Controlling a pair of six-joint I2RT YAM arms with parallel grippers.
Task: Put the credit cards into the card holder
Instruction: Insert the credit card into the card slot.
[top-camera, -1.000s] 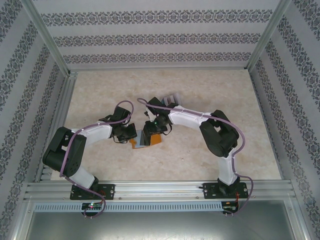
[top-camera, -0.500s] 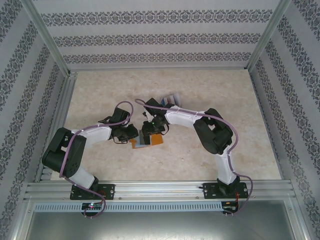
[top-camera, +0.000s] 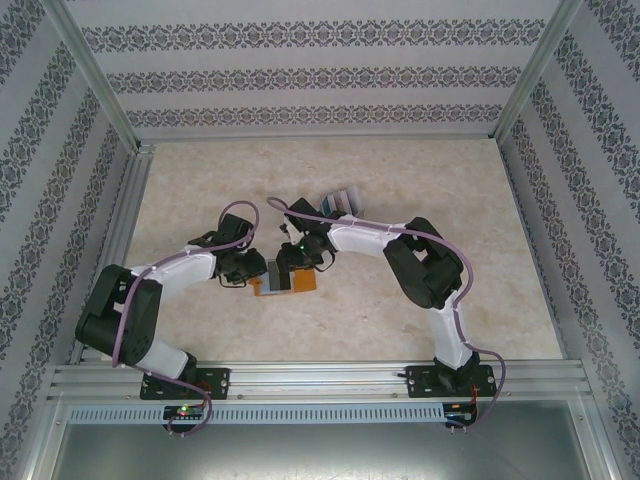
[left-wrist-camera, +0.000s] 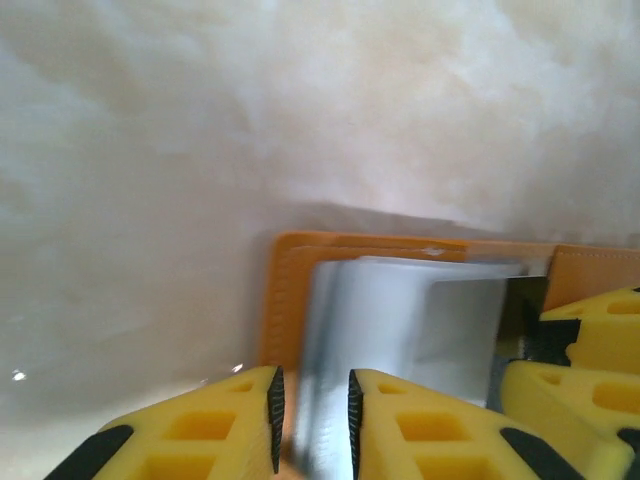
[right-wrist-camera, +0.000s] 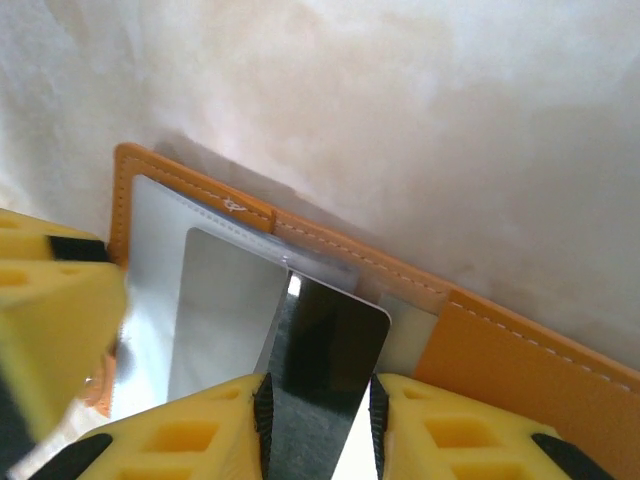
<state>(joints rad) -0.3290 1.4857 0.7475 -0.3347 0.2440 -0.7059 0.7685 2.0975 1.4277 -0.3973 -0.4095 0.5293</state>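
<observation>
With the credit card (right-wrist-camera: 331, 335) partly out of the clear pocket, my left gripper should leave the pocket sheet and brace the card holder's orange edge (left-wrist-camera: 284, 315) against the push.
The orange card holder (top-camera: 304, 283) lies open on the table between both grippers. In the right wrist view my right gripper (right-wrist-camera: 318, 430) holds a dark credit card (right-wrist-camera: 325, 345), its fingers at the exposed part, with one long edge inside the pocket. The card is about halfway into the clear pocket (right-wrist-camera: 215, 300) inside the card holder (right-wrist-camera: 520, 370). My left gripper (left-wrist-camera: 312, 425) stands slightly open at the holder's left edge (left-wrist-camera: 285, 300). The clear pocket sheet (left-wrist-camera: 400, 320) runs between its pads with a gap on one side. From above, the left gripper (top-camera: 262, 272) and right gripper (top-camera: 290, 266) sit close together.
Several more credit cards (top-camera: 340, 199) lie fanned on the table behind the right arm. Aluminium frame rails (top-camera: 300, 375) and patterned walls enclose the table. The right gripper's yellow fingers (left-wrist-camera: 590, 340) stand near the left gripper.
The left jaws have parted from shut. Both grippers and the card holder have shifted slightly left, uncovering more of the spare cards behind. The right gripper still holds its card.
</observation>
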